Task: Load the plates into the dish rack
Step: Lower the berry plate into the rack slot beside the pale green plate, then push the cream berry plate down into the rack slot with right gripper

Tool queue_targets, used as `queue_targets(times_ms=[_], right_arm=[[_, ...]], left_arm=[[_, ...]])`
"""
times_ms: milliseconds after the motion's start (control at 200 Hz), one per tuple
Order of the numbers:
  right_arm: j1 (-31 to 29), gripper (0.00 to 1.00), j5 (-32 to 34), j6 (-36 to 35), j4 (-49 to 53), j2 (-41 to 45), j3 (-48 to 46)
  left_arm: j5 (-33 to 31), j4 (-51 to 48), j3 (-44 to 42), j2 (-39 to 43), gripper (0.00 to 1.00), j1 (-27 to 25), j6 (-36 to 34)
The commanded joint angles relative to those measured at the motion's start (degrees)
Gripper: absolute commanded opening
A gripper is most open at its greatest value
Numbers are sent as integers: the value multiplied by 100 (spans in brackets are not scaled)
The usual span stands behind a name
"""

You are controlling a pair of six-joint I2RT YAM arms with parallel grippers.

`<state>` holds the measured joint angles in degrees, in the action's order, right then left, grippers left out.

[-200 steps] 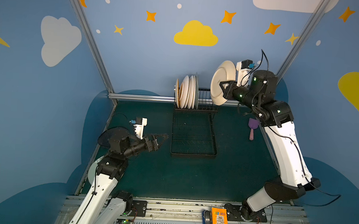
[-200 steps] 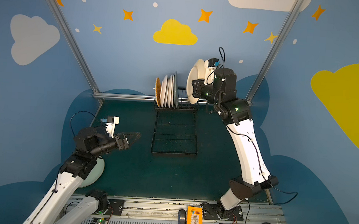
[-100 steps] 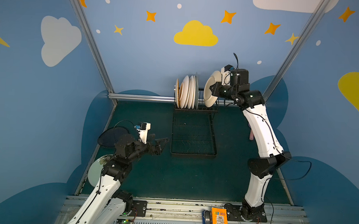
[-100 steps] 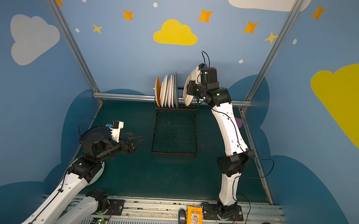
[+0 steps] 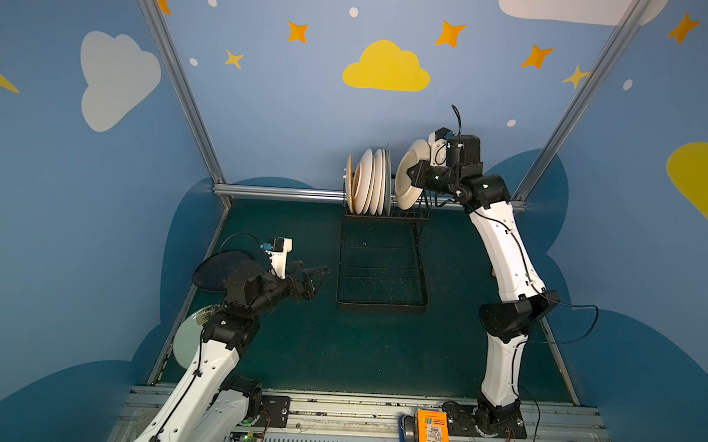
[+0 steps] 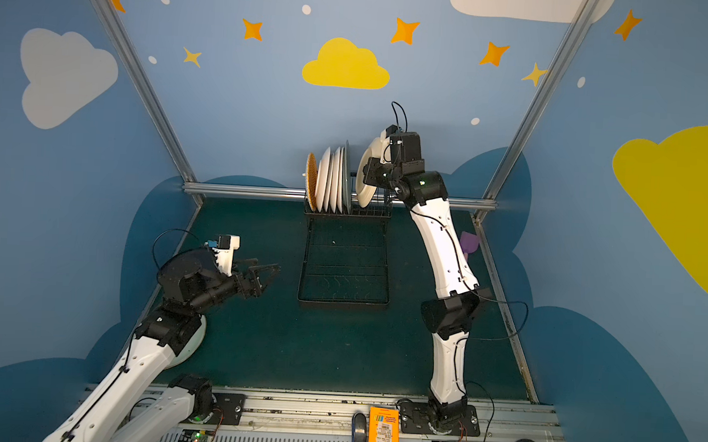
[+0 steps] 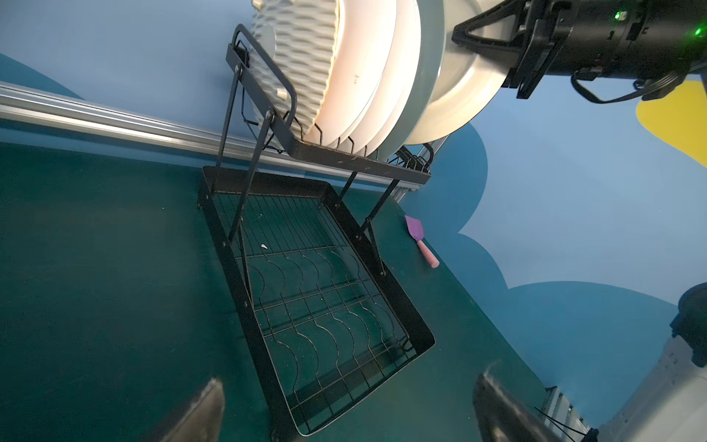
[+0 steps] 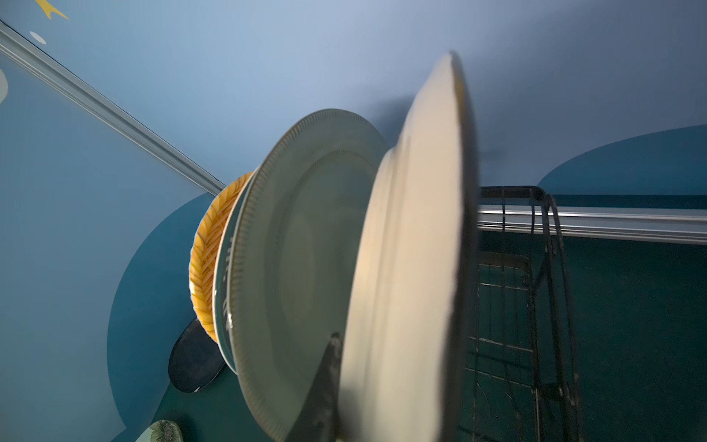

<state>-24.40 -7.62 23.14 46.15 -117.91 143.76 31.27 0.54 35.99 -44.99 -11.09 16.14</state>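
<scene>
My right gripper is holding the cream plate (image 5: 404,188) on edge over the free slots (image 5: 398,212), so it should keep lowering it beside the grey-green plate until a slot holds it.
The black wire dish rack (image 5: 381,304) stands at the back middle of the table. Several plates (image 5: 369,181) stand upright in its raised section, with an orange-patterned one at the left end. My right gripper (image 5: 413,177) is shut on the rim of a cream plate (image 5: 406,187). It holds this plate on edge just right of the grey-green plate (image 8: 302,260), over the free slots. One finger (image 8: 324,386) shows against the plate's face. My left gripper (image 5: 310,276) hovers open and empty left of the rack's tray. A navy plate (image 5: 216,269) and a mint plate (image 5: 186,338) lie beneath the left arm.
A purple spatula (image 6: 467,242) lies on the table right of the rack, close to the right arm. An aluminium rail (image 5: 283,192) runs along the back edge behind the rack. An orange box (image 5: 432,438) sits on the front rail.
The right arm has carried the cream plate left and down, from high at the right to close beside the racked plates. The left gripper opened from shut and stayed about where it was.
</scene>
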Motion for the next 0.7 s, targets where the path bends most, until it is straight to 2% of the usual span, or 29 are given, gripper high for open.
queue_targets(times_ms=[0,305,696], right_arm=[[-46,0,-56,-19,-669,-19,365],[-94,0,-58,-70,-656,-199,382],[-210,0,270,-329,-583,-346,392]], left_arm=[[121,127,44,94,100,19,45],[139,113,37,139,100,20,62],[152,96,32,154,100,19,100]])
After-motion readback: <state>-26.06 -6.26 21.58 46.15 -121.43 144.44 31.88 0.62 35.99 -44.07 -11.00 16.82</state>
